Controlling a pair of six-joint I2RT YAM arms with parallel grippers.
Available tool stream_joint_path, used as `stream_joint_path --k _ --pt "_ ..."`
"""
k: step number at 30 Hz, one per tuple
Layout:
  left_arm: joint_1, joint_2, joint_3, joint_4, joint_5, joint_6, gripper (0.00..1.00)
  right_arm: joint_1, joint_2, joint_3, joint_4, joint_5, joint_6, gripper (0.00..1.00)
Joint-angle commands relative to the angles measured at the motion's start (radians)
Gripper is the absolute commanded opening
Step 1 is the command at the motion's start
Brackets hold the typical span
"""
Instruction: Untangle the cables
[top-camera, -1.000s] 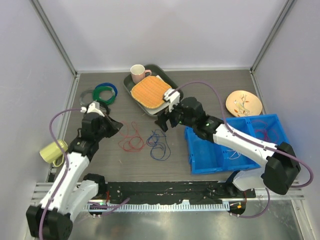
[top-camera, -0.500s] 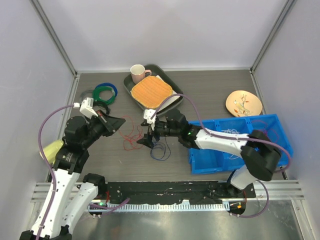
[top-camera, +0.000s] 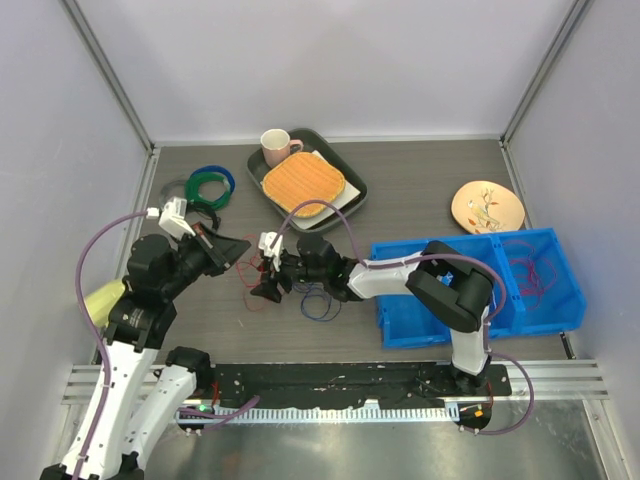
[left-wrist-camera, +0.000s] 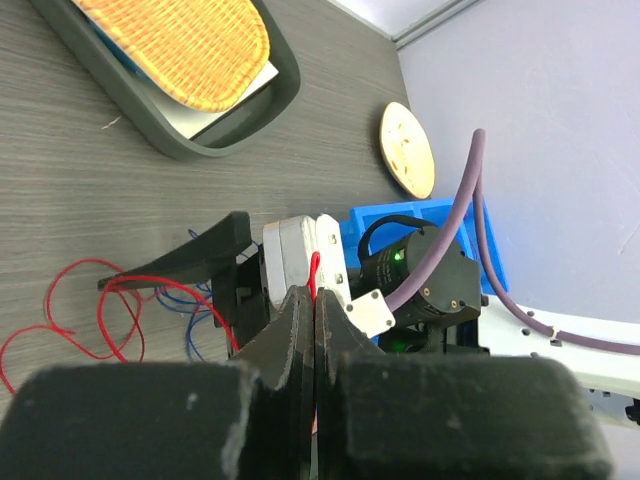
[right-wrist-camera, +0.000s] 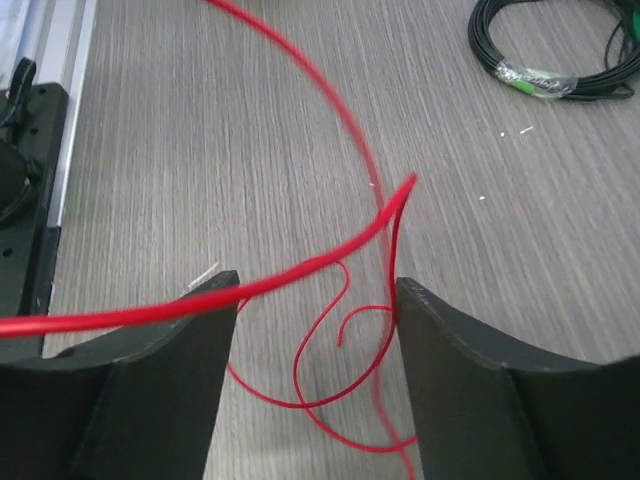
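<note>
The red cable (left-wrist-camera: 315, 268) is in my left gripper, far from the blue bin, so next my right gripper carries it there and my left gripper takes the blue cable (top-camera: 323, 309).
A thin red cable (top-camera: 247, 277) lies in loose loops on the table left of centre, with a thin blue cable (top-camera: 322, 305) just to its right. My left gripper (top-camera: 240, 248) is shut on one strand of the red cable (left-wrist-camera: 314, 272), which rises out of its closed fingertips. My right gripper (top-camera: 262, 280) is open and low over the red loops. In its wrist view the red cable (right-wrist-camera: 345, 290) crosses between its spread fingers (right-wrist-camera: 455, 350). The blue cable also shows in the left wrist view (left-wrist-camera: 200, 325).
A blue bin (top-camera: 400, 335) at the right holds a red cable (top-camera: 535, 265) in its right compartment. A dark tray (top-camera: 350, 195) with an orange mat and a pink mug (top-camera: 275, 148) stands behind. Thick ring coils (top-camera: 205, 185), a plate (top-camera: 487, 207) and a yellow mug (top-camera: 100, 300) stand around.
My right gripper has swept left from beside the tray, past the blue cable, down over the red loops. My left gripper has risen, still pinching the red strand.
</note>
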Motion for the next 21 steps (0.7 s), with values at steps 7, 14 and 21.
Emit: stream_joint_path --k 7,14,21 --pt "-0.002 -0.092 0.032 -0.105 -0.121 -0.001 0.00 0.006 -0.098 -0.006 0.110 0.191 0.114 0.01" --pt "-0.002 -0.176 0.033 -0.182 -0.216 -0.007 0.13 0.003 -0.343 -0.080 0.133 0.377 0.119 0.01" --pt "-0.002 -0.218 -0.011 -0.171 -0.199 -0.017 1.00 -0.015 -0.497 0.103 -0.102 0.666 0.050 0.01"
